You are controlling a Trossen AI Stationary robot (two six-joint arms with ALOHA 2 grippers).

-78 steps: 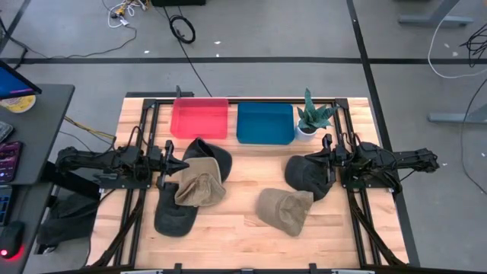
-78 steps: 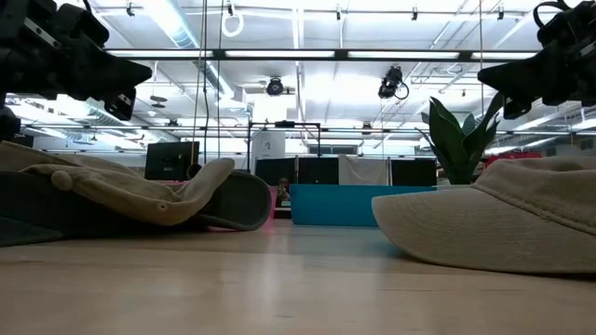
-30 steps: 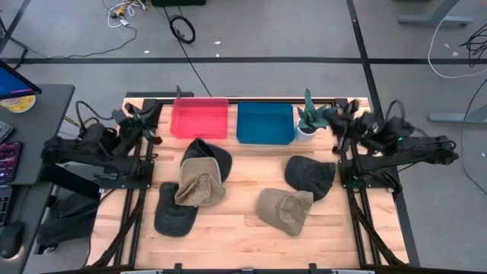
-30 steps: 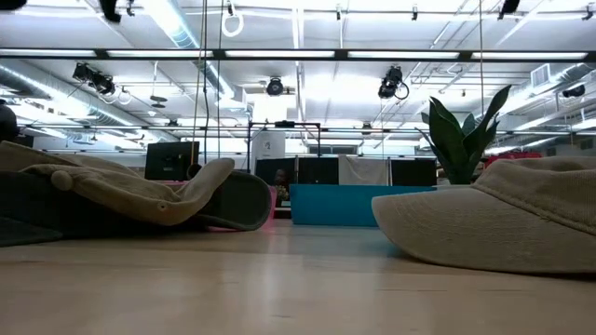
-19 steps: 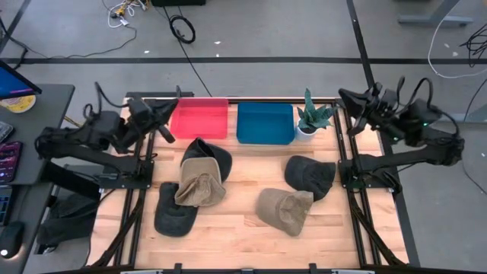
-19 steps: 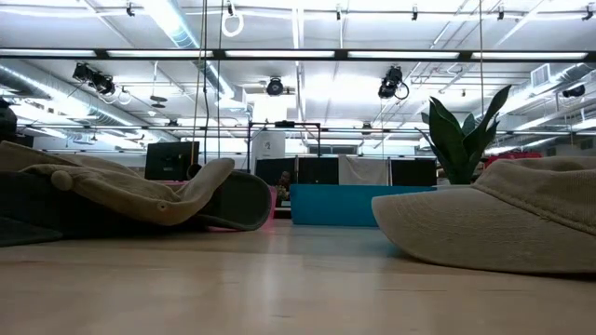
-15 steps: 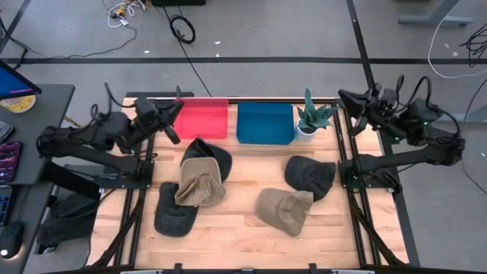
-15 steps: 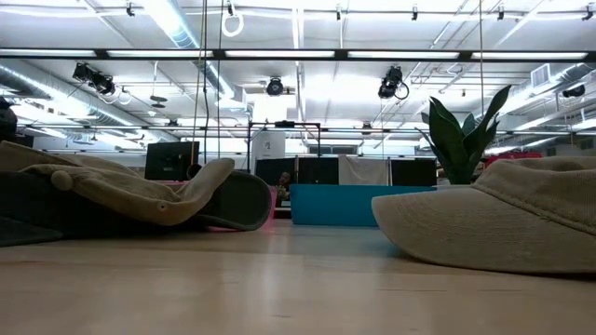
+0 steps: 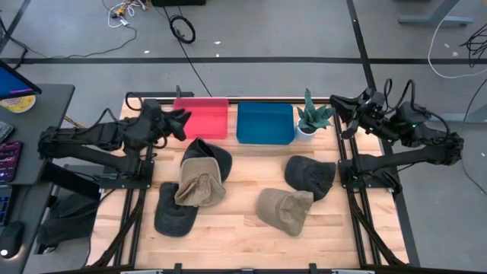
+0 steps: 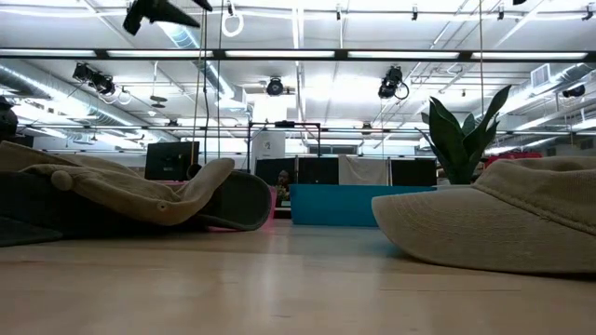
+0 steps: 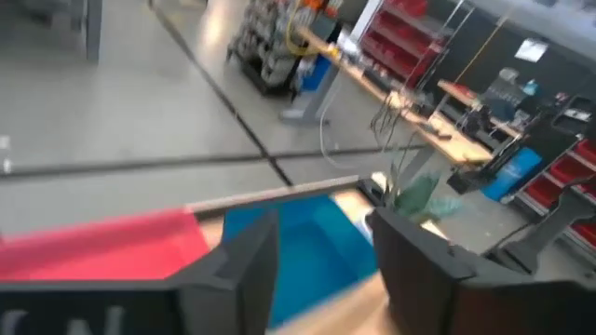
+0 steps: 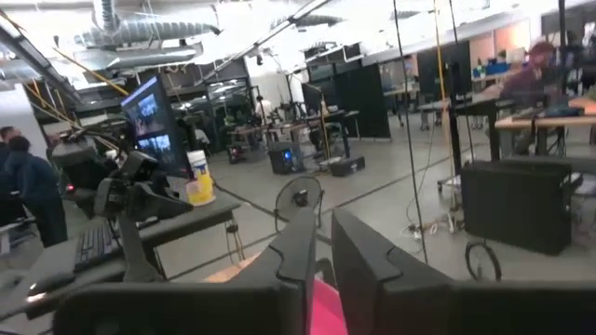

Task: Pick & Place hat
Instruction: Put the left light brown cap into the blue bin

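The robot's left gripper is pointing over the bins while the tan hat (image 9: 201, 189) lies on top of both dark hats, across them, so that gripper should swing down and grab the tan hat's brim (image 9: 190, 167) first.
Several hats lie on the wooden table. At the left, a tan hat (image 9: 200, 184) rests on two dark hats, lying across them both. At the right lie a dark hat (image 9: 310, 175) and a tan hat (image 9: 284, 210). My left gripper (image 9: 183, 119) hovers high by the red bin's (image 9: 202, 122) left rim, open and holding nothing; its fingers stand apart in the left wrist view (image 11: 321, 270). My right gripper (image 9: 338, 103) hangs high at the far right beside the plant (image 9: 313, 118), a narrow gap between its fingers (image 12: 324, 253), holding nothing.
A blue bin (image 9: 265, 123) stands next to the red bin along the far edge, with the potted plant right of it. Dark rails run along both sides of the table (image 9: 243, 221). Bare wood lies between the two groups of hats. People show in the room beyond.
My left gripper has risen from above the left rail and moved to the right, reaching the red bin's left rim. My right arm has risen and stays at the far right by the plant. The hats have not moved.
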